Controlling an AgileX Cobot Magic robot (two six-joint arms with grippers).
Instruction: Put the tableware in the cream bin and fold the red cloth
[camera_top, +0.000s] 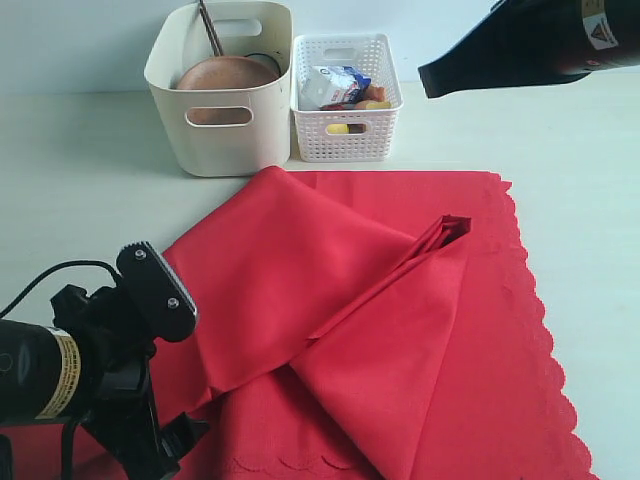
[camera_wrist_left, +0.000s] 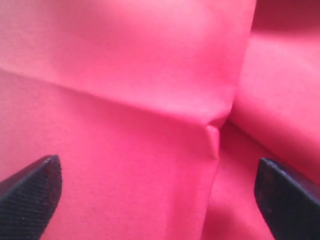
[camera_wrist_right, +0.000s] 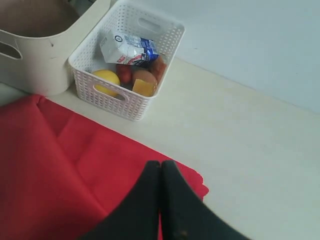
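Note:
A loose crease (camera_wrist_left: 212, 134) lies between my fingers. The red cloth's outer side (camera_top: 38, 448) will follow inward when I bring the crease to the bunched top of the cloth.
The red cloth (camera_top: 400, 330) lies on the table, loosely folded over itself, with a bunched peak (camera_top: 455, 225) near its far right. My left gripper (camera_top: 195, 370) is at the cloth's near left part, open, with only red fabric (camera_wrist_left: 125, 75) and a crease between its fingertips (camera_wrist_left: 35, 190). My right gripper (camera_top: 430, 80) hangs shut and empty above the table right of the baskets, over the cloth's far corner (camera_wrist_right: 192, 180). The cream bin (camera_top: 175, 120) at the back holds a round brown plate (camera_top: 225, 75) and a dark upright handle (camera_top: 208, 25). Other tableware is hidden.
A white lattice basket (camera_top: 345, 135) with a milk carton (camera_wrist_right: 127, 47), a lemon (camera_wrist_right: 106, 77) and other food stands right of the cream bin. Bare pale table (camera_top: 590, 180) lies to the right of the cloth and to the left of the bin.

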